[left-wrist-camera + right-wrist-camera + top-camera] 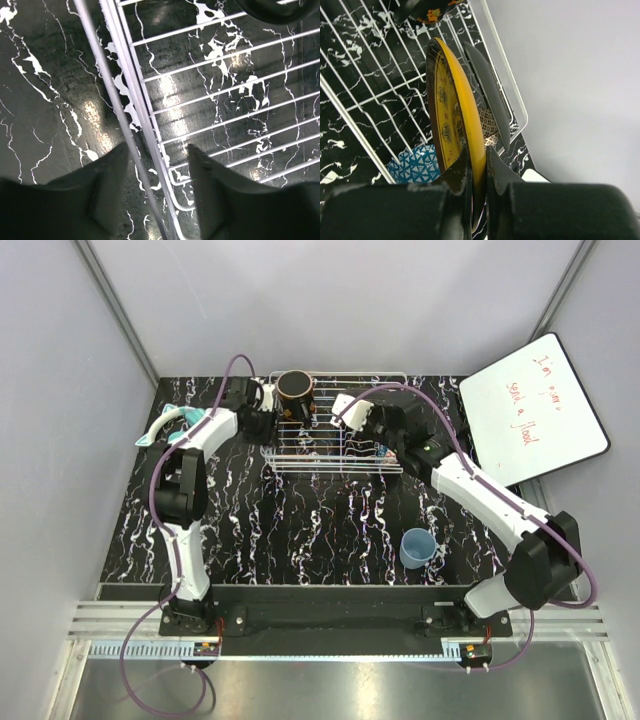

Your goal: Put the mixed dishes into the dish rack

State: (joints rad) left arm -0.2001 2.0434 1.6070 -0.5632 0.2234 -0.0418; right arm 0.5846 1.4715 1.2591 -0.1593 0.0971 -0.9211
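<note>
I should keep lowering the yellow patterned plate (457,105) with my right gripper until the plate's edge rests on the rack's open wires (410,102), then let go. The plate is standing on edge along the wires.
The white wire dish rack (300,455) stands at the back middle of the table, with a dark mug (296,389) in its far left corner. My right gripper (479,155) is shut on the rim of the yellow patterned plate (452,105), held on edge over the rack's right end. Beside the plate stand a grey dish on edge (487,85), a brown-mesh bowl (489,125) and a blue patterned bowl (417,165); the dark floral mug (431,14) shows above. My left gripper (157,155) is open, its fingers straddling the rack's left rim wire (120,100). A light-blue cup (417,547) sits on the table.
A whiteboard with red writing (535,410) lies at the back right. Teal headphones (168,426) lie at the back left beside my left arm. Grey walls close the table on three sides, and the rack's wires (225,90) lie under my left wrist.
</note>
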